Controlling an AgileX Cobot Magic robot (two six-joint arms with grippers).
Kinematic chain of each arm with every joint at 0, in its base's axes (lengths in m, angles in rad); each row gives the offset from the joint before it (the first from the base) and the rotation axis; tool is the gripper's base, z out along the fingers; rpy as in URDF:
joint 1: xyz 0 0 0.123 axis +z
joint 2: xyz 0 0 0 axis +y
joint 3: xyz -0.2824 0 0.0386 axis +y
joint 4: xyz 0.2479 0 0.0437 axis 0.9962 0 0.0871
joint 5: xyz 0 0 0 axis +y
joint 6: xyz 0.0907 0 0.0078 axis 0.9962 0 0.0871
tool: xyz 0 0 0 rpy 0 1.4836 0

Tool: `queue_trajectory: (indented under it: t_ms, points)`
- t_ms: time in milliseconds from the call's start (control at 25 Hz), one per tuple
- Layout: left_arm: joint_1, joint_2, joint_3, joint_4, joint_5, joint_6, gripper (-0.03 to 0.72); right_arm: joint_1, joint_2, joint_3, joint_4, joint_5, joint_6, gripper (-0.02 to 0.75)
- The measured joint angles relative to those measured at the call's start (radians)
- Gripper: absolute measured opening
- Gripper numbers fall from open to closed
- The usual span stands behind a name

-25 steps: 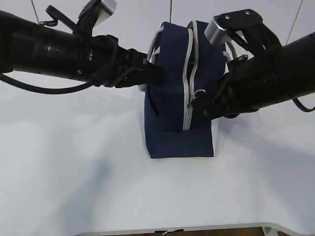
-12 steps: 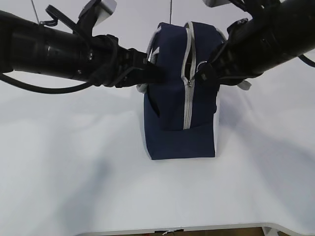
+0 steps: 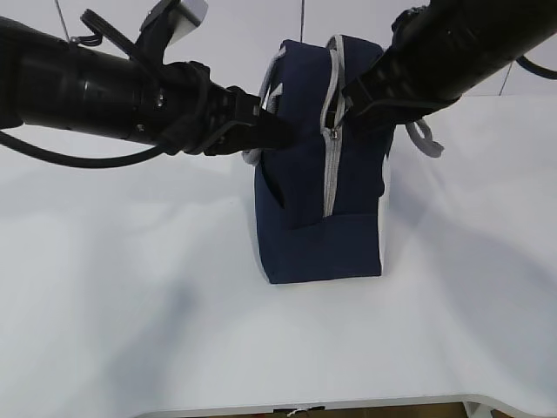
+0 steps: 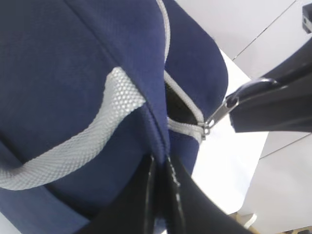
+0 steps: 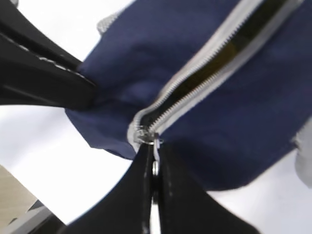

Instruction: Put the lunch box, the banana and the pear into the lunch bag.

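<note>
The robot's left gripper is pinching the side of the lunch bag level with the zipper pull (image 3: 333, 133). It should hold lower fabric (image 3: 298, 190) before the right gripper pulls the zipper pull up.
The navy lunch bag (image 3: 313, 218) stands upright on the white table. My left gripper (image 3: 283, 132) is shut on a fold of its fabric at the left side, just under a grey handle (image 4: 73, 146); in the left wrist view the left gripper (image 4: 160, 163) pinches that blue seam. My right gripper (image 3: 345, 104) is shut on the zipper pull (image 5: 154, 148) near the top of the bag's front end. Beyond the slider the zipper (image 5: 204, 68) gapes open on a dark inside. The lunch box, the banana and the pear are out of view.
The table's front edge (image 3: 348, 405) runs along the bottom of the exterior view. A grey handle loop (image 3: 426, 139) hangs off the bag's right side under my right arm. Both black arms reach in above the table from the left and right.
My right gripper has risen along the bag's front end with the zipper pull, from mid-height to near the top. The left gripper and the bag have stayed put.
</note>
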Motion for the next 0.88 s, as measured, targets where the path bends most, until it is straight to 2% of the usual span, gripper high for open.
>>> queue_trajectory:
  t_ms: [360, 440, 560, 720, 800, 880]
  points:
    - [0.000, 0.000, -0.002, -0.012, 0.006, 0.000, -0.008, 0.002, 0.000, -0.033, -0.055, 0.076, 0.064, 0.018]
    - [0.000, 0.000, -0.002, -0.012, 0.006, 0.000, 0.013, 0.002, 0.000, -0.036, -0.055, 0.085, 0.067, 0.018]
    - [0.000, 0.000, -0.002, -0.012, 0.010, 0.000, 0.128, 0.002, 0.000, -0.038, -0.057, 0.097, 0.069, 0.018]
    - [0.000, 0.000, -0.002, -0.001, 0.041, 0.000, 0.388, 0.002, 0.000, -0.042, -0.064, 0.111, 0.072, 0.018]
    - [0.000, 0.000, -0.002, 0.001, 0.054, 0.000, 0.438, 0.002, 0.000, -0.042, -0.065, 0.116, 0.072, 0.018]
    - [0.000, -0.004, -0.002, 0.003, 0.056, 0.000, 0.456, 0.002, 0.000, -0.042, -0.066, 0.119, 0.072, 0.018]
